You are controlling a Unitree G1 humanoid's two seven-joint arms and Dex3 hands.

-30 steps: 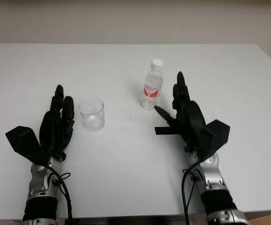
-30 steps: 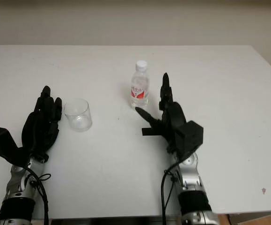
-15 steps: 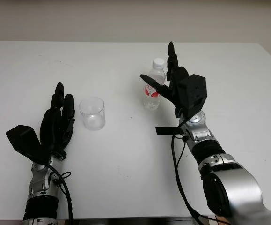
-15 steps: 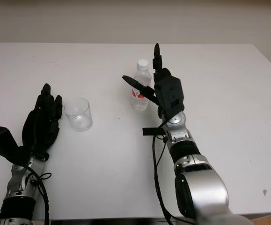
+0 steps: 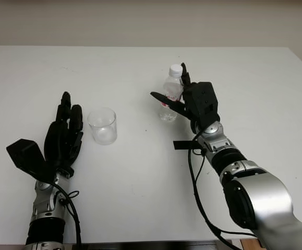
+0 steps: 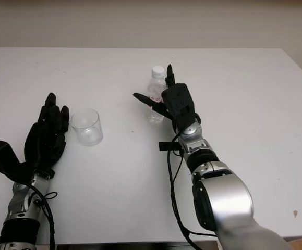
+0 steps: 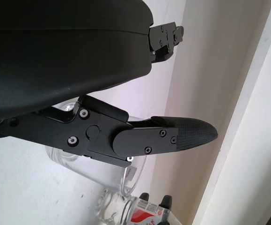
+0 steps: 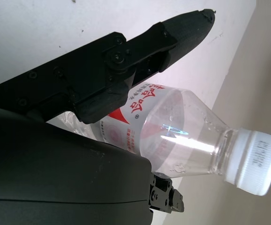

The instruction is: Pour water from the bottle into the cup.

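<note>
I am going to tilt the bottle (image 5: pixel 170 99) to pour while the white cap (image 5: pixel 176 70) is closed on it, so the cup should stay empty.
A small clear water bottle (image 5: pixel 171 89) with a white cap and red label stands upright on the white table (image 5: pixel 140 177), right of centre. My right hand (image 5: pixel 190 99) is right against it, open: the thumb (image 8: pixel 140 51) crosses the bottle's (image 8: pixel 172 122) label side while the other fingers stand up behind it, not curled around it. An empty clear cup (image 5: pixel 102 126) stands to the left of the bottle. Just left of the cup sits my left hand (image 5: pixel 64 133), open and holding nothing; its thumb (image 7: pixel 172 136) points forward beside the cup (image 7: pixel 128 176).
A short black strap or cable end (image 5: pixel 181 145) lies flat on the table, by the right wrist. The table's far edge meets a plain beige wall (image 5: pixel 151 21).
My right hand has lifted from the table's front, travelled forward and left, and come down so its thumb and fingers flank the bottle. The left hand, cup and bottle have stayed put.
</note>
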